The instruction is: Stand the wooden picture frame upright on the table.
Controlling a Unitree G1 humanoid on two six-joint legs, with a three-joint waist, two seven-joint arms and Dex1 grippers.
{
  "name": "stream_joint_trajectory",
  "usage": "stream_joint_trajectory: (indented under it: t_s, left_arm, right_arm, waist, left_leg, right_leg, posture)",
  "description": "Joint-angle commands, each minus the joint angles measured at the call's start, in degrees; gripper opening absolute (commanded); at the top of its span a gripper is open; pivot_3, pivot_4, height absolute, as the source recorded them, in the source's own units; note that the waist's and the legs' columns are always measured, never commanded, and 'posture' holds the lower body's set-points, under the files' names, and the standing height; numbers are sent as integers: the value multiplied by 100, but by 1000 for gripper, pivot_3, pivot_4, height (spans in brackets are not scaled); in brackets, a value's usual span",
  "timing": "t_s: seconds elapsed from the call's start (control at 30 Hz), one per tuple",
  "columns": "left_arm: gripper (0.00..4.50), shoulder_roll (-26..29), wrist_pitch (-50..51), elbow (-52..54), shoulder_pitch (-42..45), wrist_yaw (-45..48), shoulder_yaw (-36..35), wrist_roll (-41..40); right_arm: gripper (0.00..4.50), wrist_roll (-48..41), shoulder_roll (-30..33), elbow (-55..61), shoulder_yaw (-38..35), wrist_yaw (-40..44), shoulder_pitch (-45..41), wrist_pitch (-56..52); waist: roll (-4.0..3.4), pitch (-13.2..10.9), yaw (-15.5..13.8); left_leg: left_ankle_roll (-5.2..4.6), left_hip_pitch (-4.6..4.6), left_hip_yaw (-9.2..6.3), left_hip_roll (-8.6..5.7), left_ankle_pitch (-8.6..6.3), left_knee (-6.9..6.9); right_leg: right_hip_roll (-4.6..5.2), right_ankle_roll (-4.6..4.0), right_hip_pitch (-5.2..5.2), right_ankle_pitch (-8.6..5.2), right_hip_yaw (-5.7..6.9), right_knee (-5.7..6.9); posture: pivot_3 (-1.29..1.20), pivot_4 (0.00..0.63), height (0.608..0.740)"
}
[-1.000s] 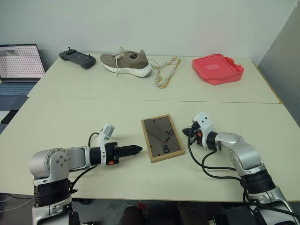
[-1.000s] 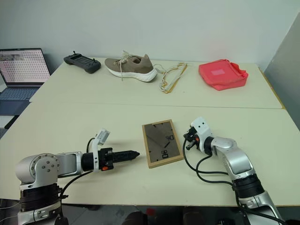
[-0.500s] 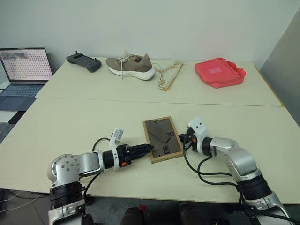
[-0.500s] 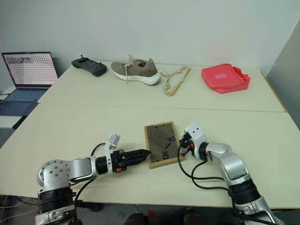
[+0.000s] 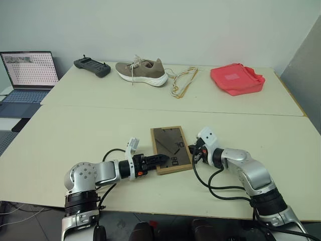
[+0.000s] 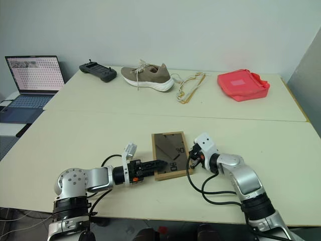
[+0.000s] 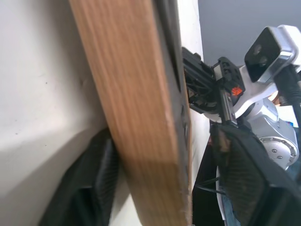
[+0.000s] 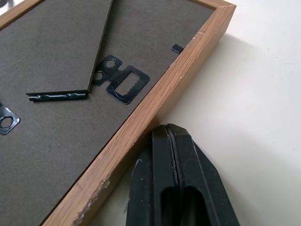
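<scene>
I should raise the frame with my left gripper while my right gripper pulls the stand (image 5: pixel 162 132) out, because the folded stand (image 5: pixel 167 141) lies flat on the frame's back panel.
The wooden picture frame (image 5: pixel 169 143) lies face down on the cream table (image 5: pixel 75 130), its dark back panel and folded stand facing up. My left gripper (image 5: pixel 160 159) is at the frame's near left corner. In the left wrist view it (image 7: pixel 162 141) is open, with one finger (image 7: pixel 89 188) against the table side of the wood edge (image 7: pixel 136 108) and the other (image 7: pixel 249 179) over the back panel. My right gripper (image 5: pixel 192 152) is shut, and its tips (image 8: pixel 171 136) touch the frame's right wooden edge (image 8: pixel 155 113).
Along the far table half lie a black controller (image 5: pixel 92 66), a tan shoe (image 5: pixel 141 71), a looped cord (image 5: pixel 181 83) and a red bag (image 5: pixel 235 79). A laptop (image 5: pixel 27 70) stands at far left and a grey panel (image 5: pixel 303 65) at right. A seam (image 5: pixel 150 108) crosses the table.
My left gripper moved right from open table to the frame's near left corner, and its jaws now straddle the edge. My right gripper slid left against the frame's right edge. The camera also shifted.
</scene>
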State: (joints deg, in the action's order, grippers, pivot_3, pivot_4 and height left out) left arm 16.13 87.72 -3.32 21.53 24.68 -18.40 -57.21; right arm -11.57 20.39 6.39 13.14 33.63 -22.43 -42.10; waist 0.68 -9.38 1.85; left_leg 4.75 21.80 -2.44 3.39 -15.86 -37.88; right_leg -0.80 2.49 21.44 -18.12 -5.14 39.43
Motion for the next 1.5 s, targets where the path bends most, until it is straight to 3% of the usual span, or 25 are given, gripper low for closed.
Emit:
stream_joint_trajectory:
  t_s: [0.03,0.17,0.3,0.4,0.5,0.7,0.87,1.0,1.23,1.5]
  left_arm:
    - [2245,-33,-100,-57,-77,50,451,262]
    - [1545,-88,-286,-140,205,31,233,262]
    - [1296,89,16,79,548,134,-23,-49]
    - [1296,528,361,371,905,571,26,-418]
    - [1296,917,316,414,1119,909,211,-426]
    - [1296,1396,-334,261,1400,1515,572,-112]
    - [1296,1470,-665,177,1489,1692,731,59]
    - [1296,1459,-757,168,1522,1744,688,42]
    - [1296,1441,-767,154,1538,1789,696,75]
    - [1296,1432,-824,131,1501,1804,819,168]
  right_arm:
    - [0,-87,-108,147,-77,-58,51,-52]
    - [0,-125,32,218,-467,-125,79,-2]
    - [0,-366,393,346,-1046,19,-14,45]
    - [456,-943,848,537,-1488,544,-321,-338]
    - [1122,-1690,1069,704,-1791,975,-777,-889]
    - [2591,-2964,976,660,-2068,1345,-1868,-1819]
    - [3608,-2919,741,386,-1745,1212,-2183,-1710]
    - [4450,-2266,443,29,-1091,1018,-2234,-1094]
    - [4450,-1963,-96,-99,-696,832,-2369,-722]
    - [4450,-2406,-268,763,-552,1023,-2162,-1072]
  waist:
    - [0,0,-1]
    - [3,-1,-20]
    - [9,-8,-15]
    - [15,-24,21]
    - [14,-25,66]
    - [8,-30,109]
    - [8,-30,90]
    - [8,-31,84]
    - [6,-33,94]
    - [5,-33,64]
  left_leg:
    - [0,1,-1,0,0,1]
    - [1,5,-4,0,0,-1]
    - [1,15,-4,-1,0,-4]
    - [0,31,-3,0,-1,1]
    - [3,91,-4,5,1,1]
    - [22,98,-7,9,12,12]
    - [2,105,-9,7,1,7]
    - [1,110,-13,8,0,7]
    - [7,114,-11,9,3,8]
    - [6,115,-16,10,3,5]
  right_leg:
    - [0,0,0,0,0,-3]
    - [1,1,-2,1,4,-7]
    - [2,11,1,7,4,-14]
    - [-2,12,18,8,1,-24]
    - [-7,10,80,9,3,-11]
    - [-7,2,88,5,8,-18]
    - [-3,3,86,5,13,-23]
    - [-4,3,89,5,17,-29]
    - [-3,3,96,6,16,-27]
    - [-1,2,95,6,21,-23]
  posture:
    - [0,150,740]
    - [0,150,740]
    - [0,150,740]
    - [0,150,740]
    - [0,150,740]
    - [0,150,740]
    - [0,150,740]
    - [0,150,740]
    - [0,150,740]
    - [0,150,740]
